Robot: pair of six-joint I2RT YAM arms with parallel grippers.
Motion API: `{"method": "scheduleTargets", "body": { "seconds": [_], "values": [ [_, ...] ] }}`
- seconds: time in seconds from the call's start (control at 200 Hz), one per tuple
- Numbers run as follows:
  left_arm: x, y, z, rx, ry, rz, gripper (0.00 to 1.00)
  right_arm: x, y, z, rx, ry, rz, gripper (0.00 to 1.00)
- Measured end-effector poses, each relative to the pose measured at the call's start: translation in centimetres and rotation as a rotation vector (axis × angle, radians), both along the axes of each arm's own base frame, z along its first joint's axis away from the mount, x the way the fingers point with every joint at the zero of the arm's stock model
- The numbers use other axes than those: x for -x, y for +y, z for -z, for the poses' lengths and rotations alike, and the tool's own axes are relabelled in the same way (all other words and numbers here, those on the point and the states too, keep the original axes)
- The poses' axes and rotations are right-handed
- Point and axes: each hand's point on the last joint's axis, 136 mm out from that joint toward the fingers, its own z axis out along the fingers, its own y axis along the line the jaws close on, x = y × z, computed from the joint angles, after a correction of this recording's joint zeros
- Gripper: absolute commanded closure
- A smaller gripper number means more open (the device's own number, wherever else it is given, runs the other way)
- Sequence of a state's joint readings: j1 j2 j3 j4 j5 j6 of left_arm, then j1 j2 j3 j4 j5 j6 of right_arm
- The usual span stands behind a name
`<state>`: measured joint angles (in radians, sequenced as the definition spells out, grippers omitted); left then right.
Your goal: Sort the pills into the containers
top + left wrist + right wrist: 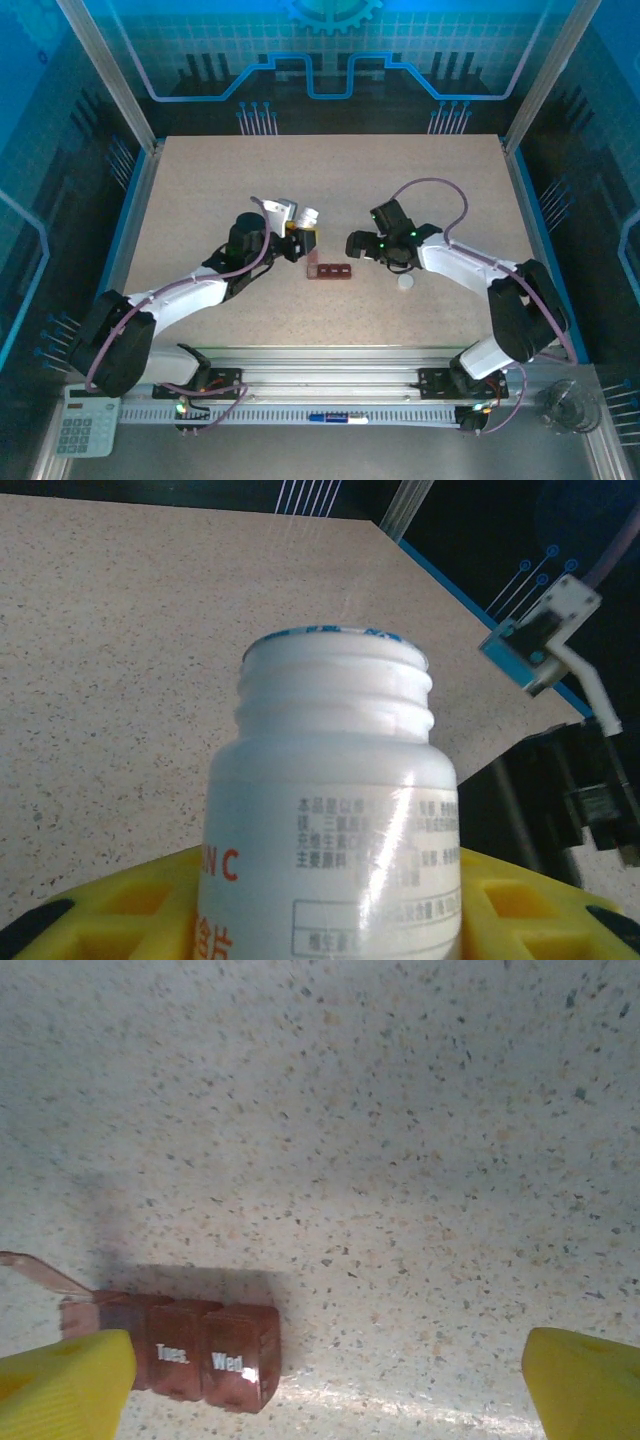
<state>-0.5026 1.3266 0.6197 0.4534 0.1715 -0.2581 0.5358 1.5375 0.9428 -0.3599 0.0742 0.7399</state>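
The containers [331, 271] lie loose, with my right gripper wide of them, so my right gripper should steady their "Wed" end [345, 271] before my left gripper tips the bottle.
The containers [330, 270] are a dark reddish-brown strip lying mid-table; in the right wrist view the containers [205, 1350] show "Tues." and "Wed" lids, and the leftmost lid stands raised. My left gripper [297, 243] is shut on a white bottle [306, 217], tilted just behind the strip's left end. Up close the bottle [335, 810] is uncapped, its mouth open, held between yellow fingers [120, 905]. My right gripper [358, 246] hovers open just right of the strip; its yellow fingertips [62, 1385] stand wide apart, one over the strip's left end. The pills are hidden.
A small white cap [405, 283] lies on the table right of the strip, under the right arm. A calculator [85, 425] and a clear glass [570, 405] sit off the table at the near corners. Frame posts flank the table's far corners.
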Motion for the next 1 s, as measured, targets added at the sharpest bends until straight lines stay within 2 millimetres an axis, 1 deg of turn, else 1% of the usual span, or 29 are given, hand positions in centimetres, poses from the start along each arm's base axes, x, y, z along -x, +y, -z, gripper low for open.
{"method": "scheduleTargets", "body": {
  "seconds": [0.065,0.165,0.385,0.56,0.69,0.78,0.861,1.001],
  "values": [
    [0.2,-0.3,0.0,0.006,0.009,0.003,1.0,0.2,0.0,0.5,0.01,0.014,-0.002,0.0],
    [0.4,-0.4,0.1,0.013,0.022,0.004,1.0,0.3,0.1,0.7,0.026,0.017,-0.006,0.0],
    [0.5,-0.2,1.0,-0.01,0.052,-0.004,1.0,0.1,0.5,0.1,0.037,-0.004,-0.044,0.0],
    [0.7,-0.1,1.2,-0.025,0.057,-0.004,1.0,0.3,1.5,-0.4,0.009,-0.004,-0.111,0.0],
    [0.9,0.0,1.1,-0.041,0.048,0.003,1.0,0.7,2.2,-0.3,-0.014,0.011,-0.154,0.05],
    [1.1,0.1,1.3,-0.056,0.047,0.008,1.0,0.8,2.7,0.2,-0.023,0.029,-0.179,0.1],
    [1.3,0.3,1.8,-0.072,0.061,0.011,1.0,0.8,2.9,1.0,-0.02,0.046,-0.197,0.13],
    [1.8,0.5,2.9,-0.105,0.1,0.017,1.0,0.7,3.4,1.9,-0.006,0.067,-0.229,0.16]
  ]
}}
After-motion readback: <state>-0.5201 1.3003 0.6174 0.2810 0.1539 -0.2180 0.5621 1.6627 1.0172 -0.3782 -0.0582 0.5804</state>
